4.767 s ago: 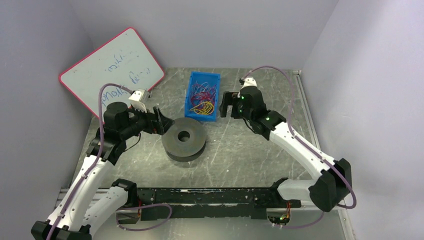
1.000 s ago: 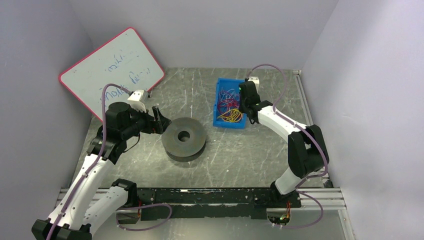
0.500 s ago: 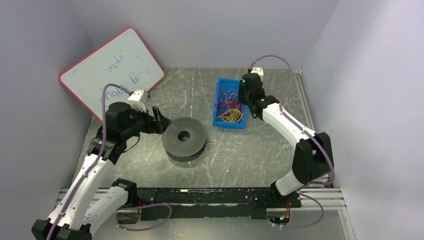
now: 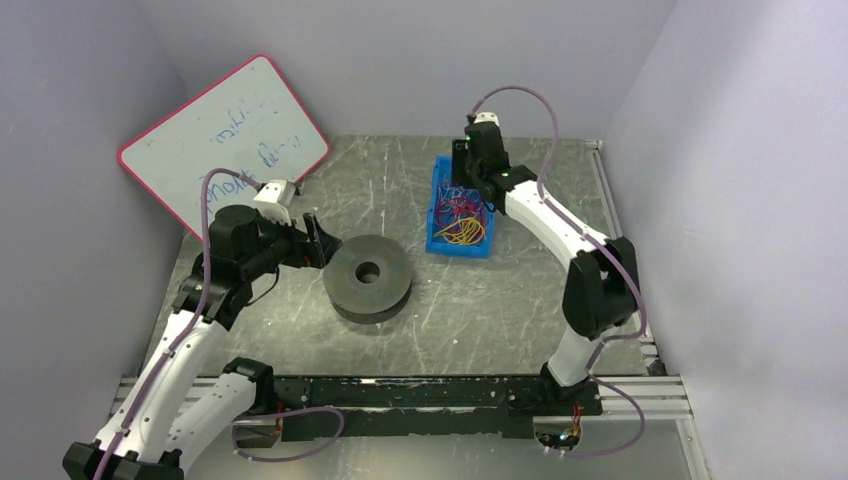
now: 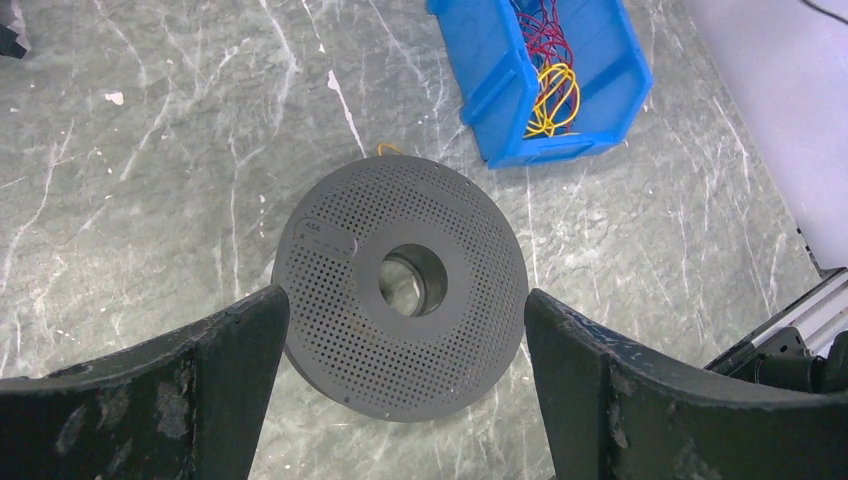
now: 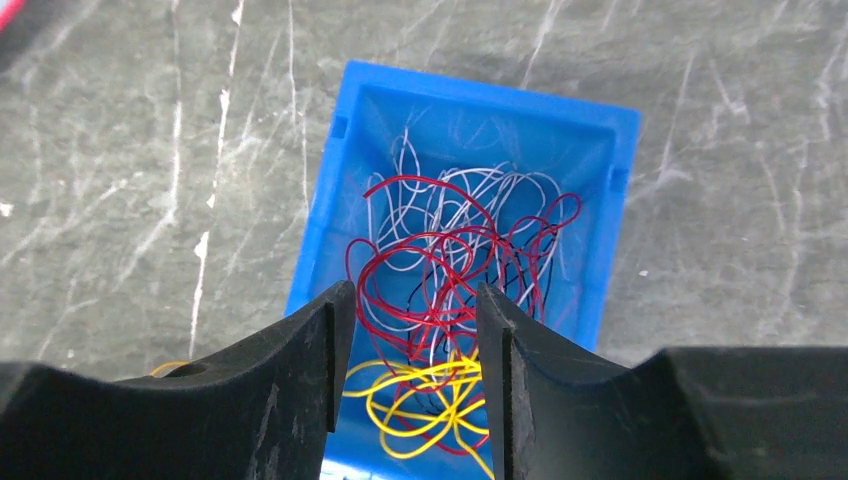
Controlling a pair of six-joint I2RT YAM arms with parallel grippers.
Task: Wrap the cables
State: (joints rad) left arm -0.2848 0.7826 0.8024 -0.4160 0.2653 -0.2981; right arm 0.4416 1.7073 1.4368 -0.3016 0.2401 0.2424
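Observation:
Loose red loops (image 6: 455, 236) are lying over the white wires, so a red wire (image 6: 432, 318) will come out of the tangle and trail slack loops when I lift it.
The cables (image 6: 455, 270) are a loose tangle of thin red, yellow, white and dark wires lying in a blue bin (image 6: 320, 215). My right gripper (image 6: 413, 345) hangs open above the bin with nothing between its fingers; the wires show through the gap below. From the top view the right gripper (image 4: 462, 178) is over the bin's (image 4: 434, 228) far end. A dark perforated spool (image 5: 400, 290) lies flat on the table. My left gripper (image 5: 405, 345) stands wide open just short of it, holding nothing, and it sits left of the spool (image 4: 368, 275) as the left gripper (image 4: 320, 243) in the top view.
A red-framed whiteboard (image 4: 225, 135) leans at the back left. A black rail (image 4: 430, 395) runs along the near edge between the arm bases. A short yellow wire end (image 5: 385, 150) peeks out at the spool's far rim.
The right arm swung from the bin's right side to over its far end, and its jaws narrowed. The bin sits further right than in the earliest frame. The left arm has not moved.

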